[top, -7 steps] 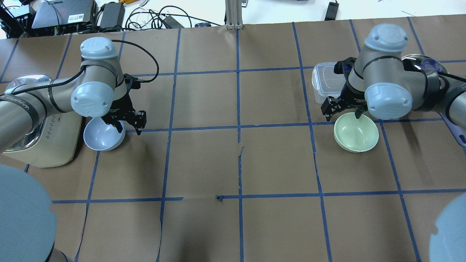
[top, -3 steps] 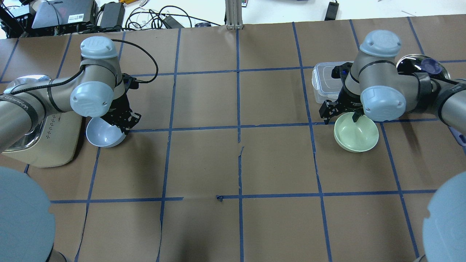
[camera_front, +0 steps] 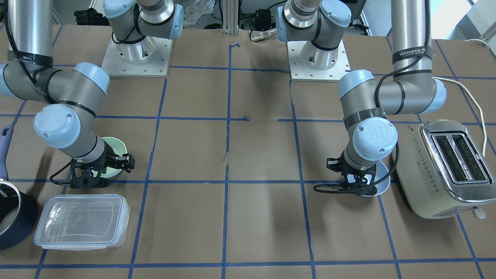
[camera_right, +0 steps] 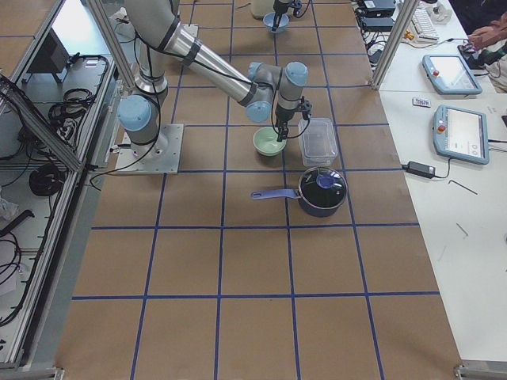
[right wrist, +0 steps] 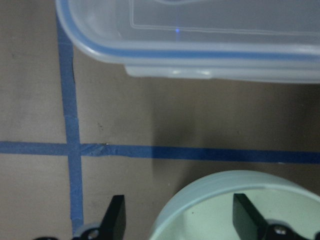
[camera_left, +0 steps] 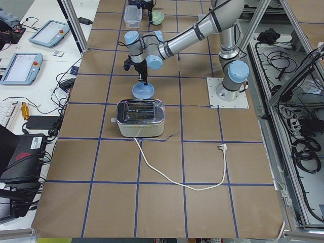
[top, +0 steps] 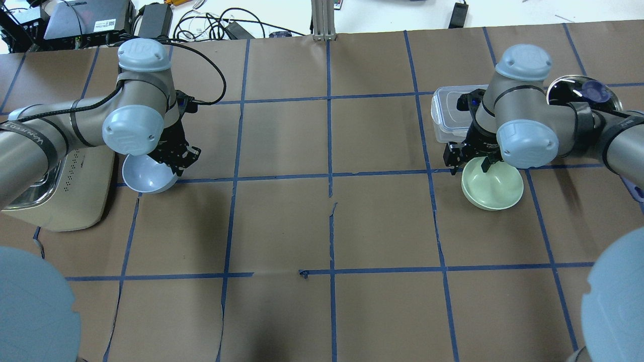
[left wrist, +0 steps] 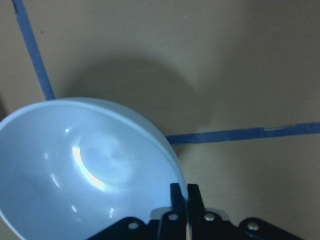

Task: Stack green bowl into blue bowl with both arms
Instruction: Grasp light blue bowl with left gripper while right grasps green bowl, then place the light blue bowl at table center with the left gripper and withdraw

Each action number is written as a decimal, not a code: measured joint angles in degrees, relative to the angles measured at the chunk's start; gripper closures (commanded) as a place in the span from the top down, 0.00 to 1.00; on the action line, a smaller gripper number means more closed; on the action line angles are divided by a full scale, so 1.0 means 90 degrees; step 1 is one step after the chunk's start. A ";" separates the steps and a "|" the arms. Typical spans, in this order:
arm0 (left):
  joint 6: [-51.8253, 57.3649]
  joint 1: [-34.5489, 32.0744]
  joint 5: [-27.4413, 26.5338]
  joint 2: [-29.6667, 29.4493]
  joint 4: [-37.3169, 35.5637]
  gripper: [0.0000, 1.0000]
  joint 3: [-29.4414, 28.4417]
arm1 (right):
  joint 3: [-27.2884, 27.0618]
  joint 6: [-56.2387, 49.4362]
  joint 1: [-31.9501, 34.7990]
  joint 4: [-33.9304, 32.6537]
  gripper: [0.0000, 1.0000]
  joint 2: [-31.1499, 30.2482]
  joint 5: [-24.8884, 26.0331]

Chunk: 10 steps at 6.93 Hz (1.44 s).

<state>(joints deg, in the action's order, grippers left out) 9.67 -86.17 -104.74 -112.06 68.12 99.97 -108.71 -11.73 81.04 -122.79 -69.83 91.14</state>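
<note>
When I lower the green bowl (camera_front: 118, 146), it should nest deep, leaving a thin blue edge showing: the blue bowl (camera_front: 383, 174) looks about as wide.
The blue bowl (top: 146, 175) hangs tilted just above the table beside the toaster, its shadow under it in the left wrist view (left wrist: 90, 165). My left gripper (top: 177, 156) is shut on its rim, with the fingers pinched together (left wrist: 182, 197). The green bowl (top: 495, 186) sits on the table at the right. My right gripper (top: 469, 160) is open and straddles the bowl's far rim, one finger inside and one outside (right wrist: 181, 217). In the front-facing view the green bowl (camera_front: 116, 147) and blue bowl (camera_front: 383, 181) are partly hidden behind the wrists.
A cream toaster (top: 65, 201) stands close to the blue bowl's left. A clear plastic container (top: 448, 113) lies just beyond the green bowl. A dark saucepan with a lid (top: 578, 90) stands at the far right. Blue tape lines grid the brown table.
My left gripper has shut on the blue bowl's rim and lifted it, shifting a little away from the robot. My right gripper's jaws have narrowed slightly around the green bowl's rim.
</note>
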 measured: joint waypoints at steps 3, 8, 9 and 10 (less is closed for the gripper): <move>-0.1767 -0.1167 0.0432 -0.0145 0.0093 0.00 -0.0459 | 0.0109 -0.0030 0.0002 0.0025 0.00 -0.0047 0.0020; -0.3889 -0.2826 0.1529 -0.0903 0.0088 0.00 -0.1636 | 0.0554 -0.0033 -0.0124 0.0449 0.00 -0.0359 0.0326; -0.4002 -0.2991 0.1613 -0.1077 0.0086 0.00 -0.1849 | 0.0584 -0.0030 -0.0204 0.0486 0.00 -0.0418 0.0329; -0.4025 -0.3121 0.1680 -0.1194 0.0092 0.00 -0.1983 | 0.0603 -0.0031 -0.0253 0.0491 0.00 -0.0442 0.0326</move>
<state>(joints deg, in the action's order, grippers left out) -26.55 -114.26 -89.61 -122.80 68.95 82.13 -103.28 -12.01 78.76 -118.37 -73.81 94.07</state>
